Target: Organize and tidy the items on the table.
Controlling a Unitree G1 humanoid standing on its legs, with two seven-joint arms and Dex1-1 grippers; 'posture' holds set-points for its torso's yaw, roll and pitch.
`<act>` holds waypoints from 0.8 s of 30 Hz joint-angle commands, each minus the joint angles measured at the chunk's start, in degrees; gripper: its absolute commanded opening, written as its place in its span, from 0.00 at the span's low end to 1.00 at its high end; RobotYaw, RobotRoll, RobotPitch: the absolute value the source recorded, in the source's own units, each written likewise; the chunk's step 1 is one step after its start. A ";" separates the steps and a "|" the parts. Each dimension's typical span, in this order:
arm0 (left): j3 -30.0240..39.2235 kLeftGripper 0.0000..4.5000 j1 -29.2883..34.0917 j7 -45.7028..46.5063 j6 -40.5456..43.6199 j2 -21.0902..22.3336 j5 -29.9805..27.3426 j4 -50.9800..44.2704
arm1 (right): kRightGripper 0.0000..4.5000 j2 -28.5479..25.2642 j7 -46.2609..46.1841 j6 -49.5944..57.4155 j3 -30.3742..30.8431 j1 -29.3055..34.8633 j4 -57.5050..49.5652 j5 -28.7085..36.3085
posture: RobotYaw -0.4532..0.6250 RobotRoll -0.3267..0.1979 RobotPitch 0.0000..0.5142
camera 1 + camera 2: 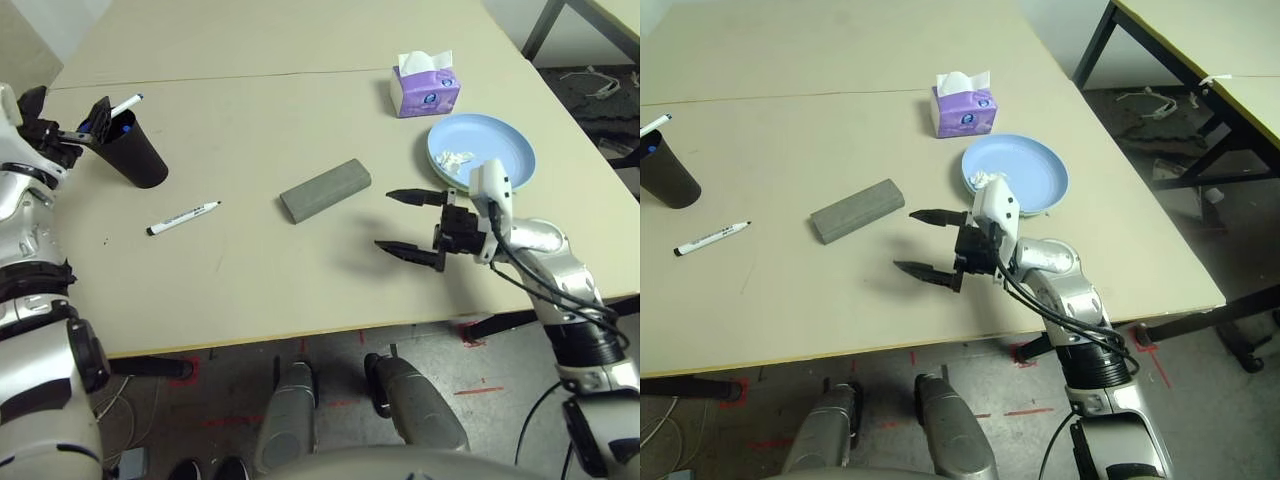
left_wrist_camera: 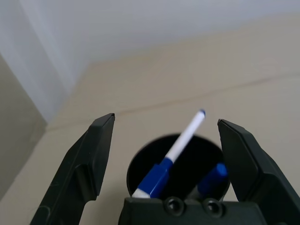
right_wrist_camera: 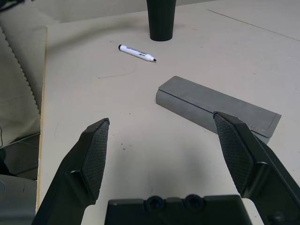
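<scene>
The white blue-capped marker rests across the black cup's rim, so next my left gripper moves away, then comes back and tips the marker [image 2: 165, 165] inside.
A black cup [image 1: 138, 152] stands at the table's [image 1: 250, 290] far left, with a white blue-capped marker [image 2: 180, 143] leaning inside it. My left gripper [image 2: 165, 121] hovers open right over the cup's mouth, touching nothing. A black-capped marker [image 1: 183, 218] lies flat in front of the cup. The grey glasses case [image 1: 325, 190] lies mid-table. My right gripper [image 1: 385, 220] is open just right of the case, pointing at it, with nothing between its fingers. A crumpled white tissue [image 1: 457, 158] rests on the light-blue plate [image 1: 495, 140], which sits on a greenish plate rim [image 1: 436, 172].
A purple tissue box [image 1: 425, 88] stands behind the plates. A seam [image 1: 250, 75] crosses the far tabletop. Another table [image 1: 1200, 40] and cables on the floor lie off to the right. Bare tabletop stretches between the marker and the near edge.
</scene>
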 commanded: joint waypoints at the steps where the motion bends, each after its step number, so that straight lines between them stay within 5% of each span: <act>1: -3.72 0.99 -4.58 -4.80 7.14 4.74 2.90 -0.09 | 1.00 -0.30 0.29 0.02 0.04 0.13 -0.13 0.12 | 0.26 0.62 0.45; 6: -12.54 0.99 -16.64 -17.57 20.80 12.87 8.41 1.29 | 1.00 0.14 0.10 -0.66 0.68 1.04 -0.67 -0.26 | 0.26 0.62 0.44; 15: -26.87 0.99 -30.59 -36.62 29.31 18.20 20.83 7.48 | 1.00 0.78 0.39 -1.82 1.54 1.61 -0.52 -0.50 | 0.25 0.62 0.44; 24: -28.63 0.99 -34.27 -32.07 24.80 18.59 27.15 17.77 | 1.00 0.96 0.44 -2.77 2.48 2.57 -1.21 -0.76 | 0.25 0.62 0.43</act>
